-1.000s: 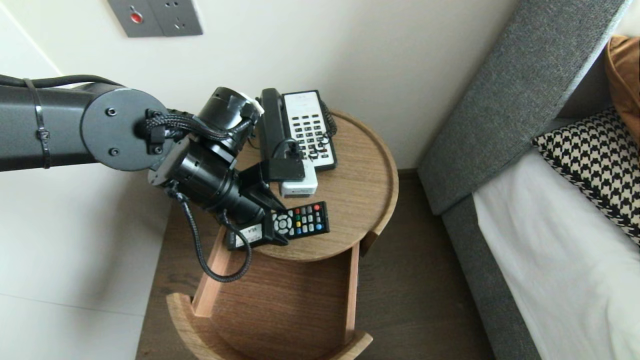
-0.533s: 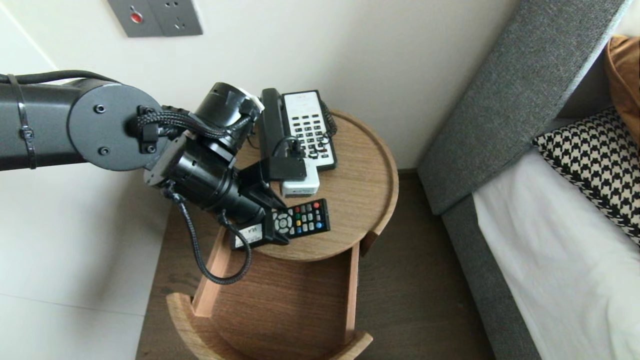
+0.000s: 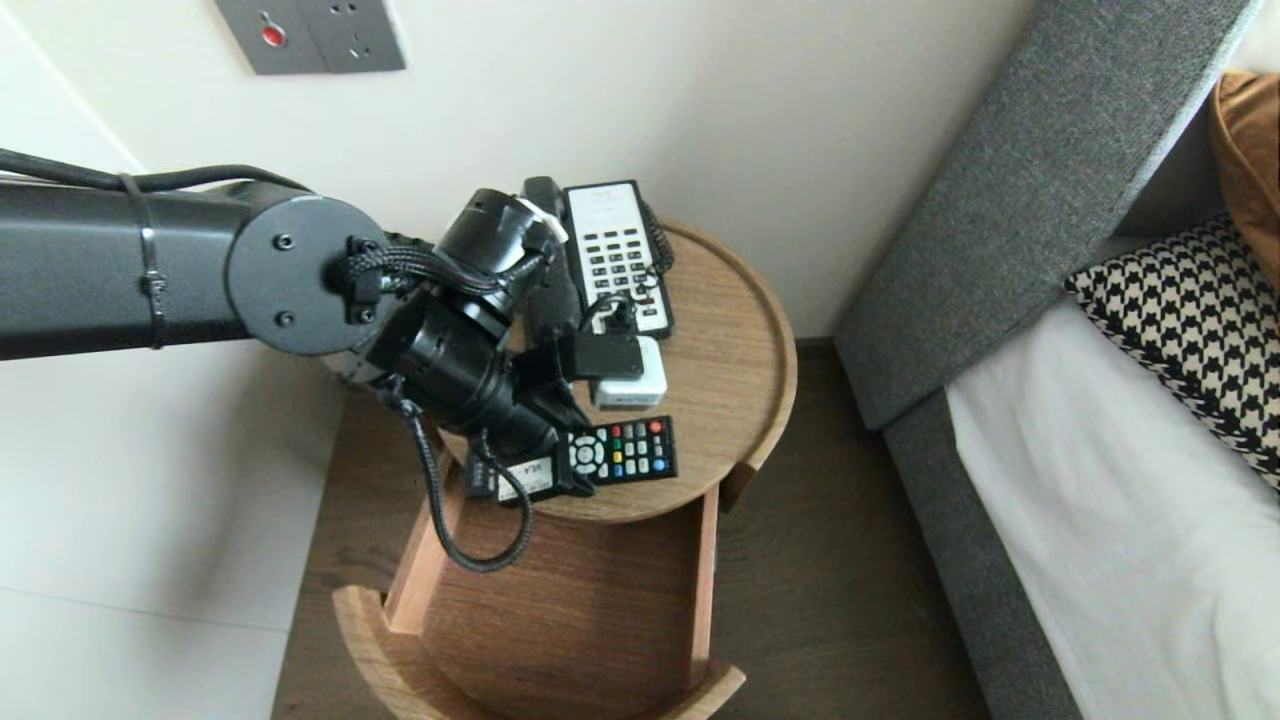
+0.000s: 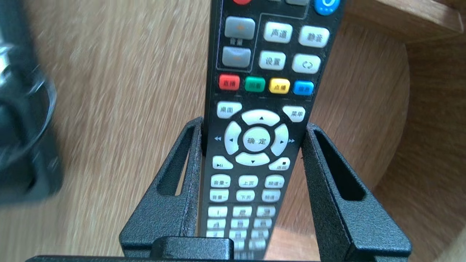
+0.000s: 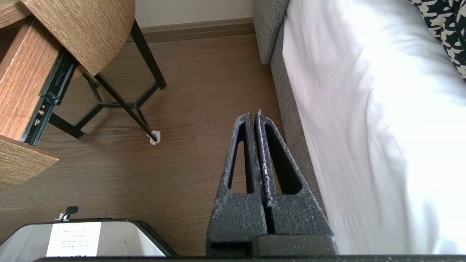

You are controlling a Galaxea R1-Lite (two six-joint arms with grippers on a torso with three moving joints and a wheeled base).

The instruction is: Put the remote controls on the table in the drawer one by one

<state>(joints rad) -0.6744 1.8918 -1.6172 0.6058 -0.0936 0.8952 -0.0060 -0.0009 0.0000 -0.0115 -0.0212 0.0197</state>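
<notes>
Next, my left gripper lays the remote flat and grips it closer to the number keys (image 4: 241,222), because the remote tilts in it at the remote's round pad (image 4: 256,139) and those keys sag.
A black remote (image 3: 628,451) with coloured and white buttons sits between the fingers of my left gripper (image 3: 578,462), at the front edge of the round wooden bedside table (image 3: 735,340). In the left wrist view both fingers (image 4: 182,174) press the remote's (image 4: 269,72) sides near its round pad, so the left gripper (image 4: 253,125) is shut on it. The remote's far end points out over the tabletop; I cannot tell whether it rests on the wood. My right gripper (image 5: 253,115) hangs shut and empty over the floor beside the bed.
A white and black desk telephone (image 3: 612,250) lies at the back of the table. Below the tabletop a wooden drawer (image 3: 705,580) stands pulled out. A grey bed frame (image 3: 1010,220) with a white sheet and patterned pillow (image 3: 1190,320) is on the right. A wall socket plate (image 3: 310,35) is above.
My left arm has swung right and slightly toward the table's front edge, carrying the remote with it. The grip is unchanged, and the right arm has stayed still.
</notes>
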